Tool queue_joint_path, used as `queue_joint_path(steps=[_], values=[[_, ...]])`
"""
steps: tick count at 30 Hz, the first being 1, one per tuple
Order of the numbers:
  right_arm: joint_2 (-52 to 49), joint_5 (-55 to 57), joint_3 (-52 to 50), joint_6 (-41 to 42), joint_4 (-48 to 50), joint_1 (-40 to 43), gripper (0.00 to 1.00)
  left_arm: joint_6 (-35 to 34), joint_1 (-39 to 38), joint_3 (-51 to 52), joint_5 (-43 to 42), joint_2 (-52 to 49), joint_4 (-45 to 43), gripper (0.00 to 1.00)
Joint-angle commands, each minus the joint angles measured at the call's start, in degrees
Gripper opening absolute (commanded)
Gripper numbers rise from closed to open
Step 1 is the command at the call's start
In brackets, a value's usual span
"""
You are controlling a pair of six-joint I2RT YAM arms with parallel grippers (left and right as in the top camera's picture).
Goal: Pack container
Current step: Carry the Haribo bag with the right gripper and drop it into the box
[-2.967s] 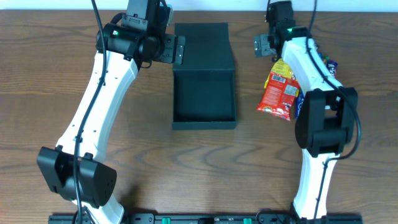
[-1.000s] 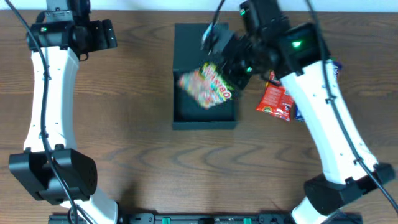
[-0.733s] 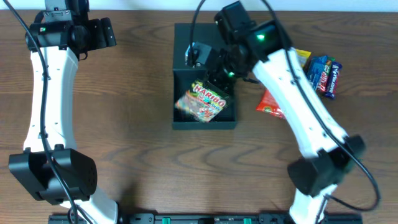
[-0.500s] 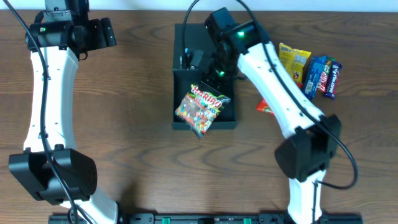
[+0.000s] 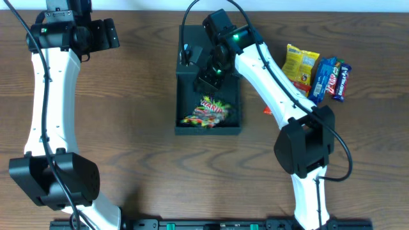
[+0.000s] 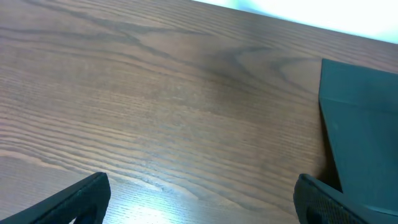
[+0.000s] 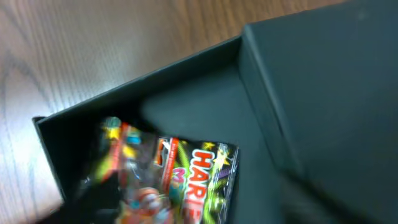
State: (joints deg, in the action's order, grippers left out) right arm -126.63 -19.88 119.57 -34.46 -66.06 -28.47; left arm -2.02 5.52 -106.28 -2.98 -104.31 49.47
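The Haribo packet [image 5: 208, 112] is lying at a slant across the container. Next, my right gripper straightens it along the container's side [image 5: 177, 105] nearest my left gripper before going to get another packet.
The dark teal container [image 5: 209, 130] stands open at the table's middle, its lid [image 7: 323, 81] folded back behind it. A colourful Haribo packet [image 5: 204, 112] lies inside near the front wall, also seen in the right wrist view [image 7: 186, 180]. My right gripper [image 5: 203, 69] hovers over the back part of the box, open, clear of the packet and holding nothing. My left gripper [image 5: 102, 35] is far off at the back left, open and empty. Its fingertips [image 6: 87, 193] frame bare wood, with the container's edge [image 6: 360, 155] at the right.
To the right of the box lie a yellow packet [image 5: 300, 62] and blue candy bars [image 5: 331, 76]. A red packet [image 5: 268, 110] is mostly hidden under my right arm. Both arm bases stand at the front edge.
My right gripper carried the Haribo packet over the container, opened and let it go. The packet dropped into the box. The left arm has moved away to the back left.
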Motion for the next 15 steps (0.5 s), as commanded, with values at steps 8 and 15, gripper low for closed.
queue_joint_path(steps=[8,15], values=[[-0.5,4.0,0.2,12.8,-4.6,0.5,0.29,0.8,0.1,-0.3,-1.6,-0.3,1.4,0.95],[-3.8,6.1,-1.2,18.9,-5.5,0.5,0.01,0.8,0.0,0.3,-7.1,-0.4,2.9,1.0]])
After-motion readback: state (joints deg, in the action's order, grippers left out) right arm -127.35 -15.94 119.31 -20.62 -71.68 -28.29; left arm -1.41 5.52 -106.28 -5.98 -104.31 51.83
